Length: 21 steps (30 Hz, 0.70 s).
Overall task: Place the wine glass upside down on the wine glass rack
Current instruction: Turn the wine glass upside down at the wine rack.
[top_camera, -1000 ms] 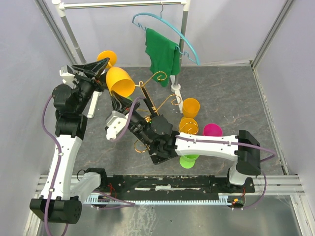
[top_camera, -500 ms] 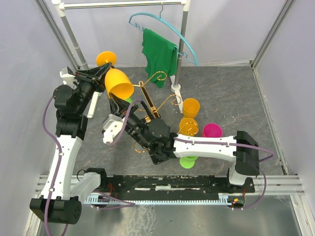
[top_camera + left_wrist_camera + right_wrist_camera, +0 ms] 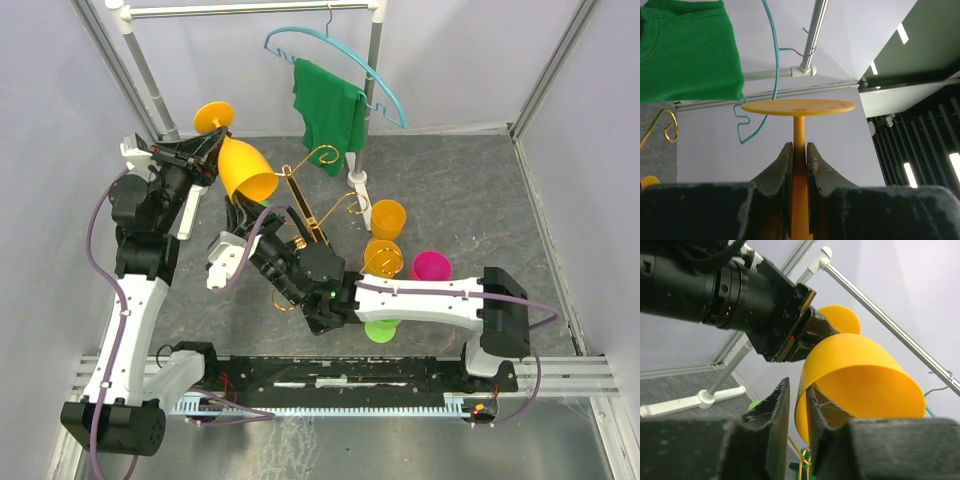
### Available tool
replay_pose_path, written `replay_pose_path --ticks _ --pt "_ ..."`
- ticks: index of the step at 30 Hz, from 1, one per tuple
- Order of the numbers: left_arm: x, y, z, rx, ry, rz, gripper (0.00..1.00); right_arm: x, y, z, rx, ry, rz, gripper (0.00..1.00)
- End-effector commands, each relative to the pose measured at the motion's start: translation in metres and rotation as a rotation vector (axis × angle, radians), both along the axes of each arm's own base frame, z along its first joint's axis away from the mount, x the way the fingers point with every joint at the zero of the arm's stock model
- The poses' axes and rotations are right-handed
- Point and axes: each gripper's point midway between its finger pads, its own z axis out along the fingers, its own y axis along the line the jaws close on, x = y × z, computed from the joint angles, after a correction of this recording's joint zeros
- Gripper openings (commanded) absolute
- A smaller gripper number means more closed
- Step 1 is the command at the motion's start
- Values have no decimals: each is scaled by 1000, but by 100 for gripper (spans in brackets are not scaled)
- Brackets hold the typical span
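Observation:
The orange wine glass is tilting with my right gripper's finger inside its bowl (image 3: 248,174). My left gripper should pull the glass free and turn it over, bowl down, next to the rack (image 3: 302,203).
The orange wine glass (image 3: 248,170) hangs tilted in the air at the back left, foot (image 3: 215,117) uppermost. My left gripper (image 3: 205,152) is shut on its stem (image 3: 799,131), just below the round foot (image 3: 799,106). My right gripper (image 3: 797,385) is open and straddles the bowl's rim (image 3: 860,370): one finger sits inside the bowl, and the other stands a little clear of the outside wall. The gold wine glass rack (image 3: 322,154) rises just right of the glass, and the right arm hides most of its dark base.
Two orange glasses (image 3: 388,218), a pink one (image 3: 432,266) and a green one (image 3: 383,327) cluster on the rack's right side. Behind stands the white clothes rail (image 3: 372,60) with a blue hanger (image 3: 340,58) and a green cloth (image 3: 330,105). Grey walls close in on both sides.
My left gripper has closed on the glass stem. My right gripper, shut on the bowl's rim before, has opened slightly. The glass has tilted a little further.

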Motion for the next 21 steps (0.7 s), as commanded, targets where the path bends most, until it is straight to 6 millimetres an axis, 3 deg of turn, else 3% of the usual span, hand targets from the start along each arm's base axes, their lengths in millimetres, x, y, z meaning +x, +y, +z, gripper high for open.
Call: replay_pose_path --ticks 1,5,10,15,21 --pt "-10 0 35 100 -189 39 3 -5 -35 23 50 28 -35 35" --pt "-4 1 48 193 -258 77 3 -17 -57 17 9 75 -54 61" --pt "1 6 56 341 -329 159 3 -25 -92 4 -22 160 -116 81" --pt "-4 13 49 574 -409 251 3 -20 -139 -17 -33 308 -227 90" --pt "-41 11 30 935 -566 274 3 -15 -192 -25 2 381 -366 92"
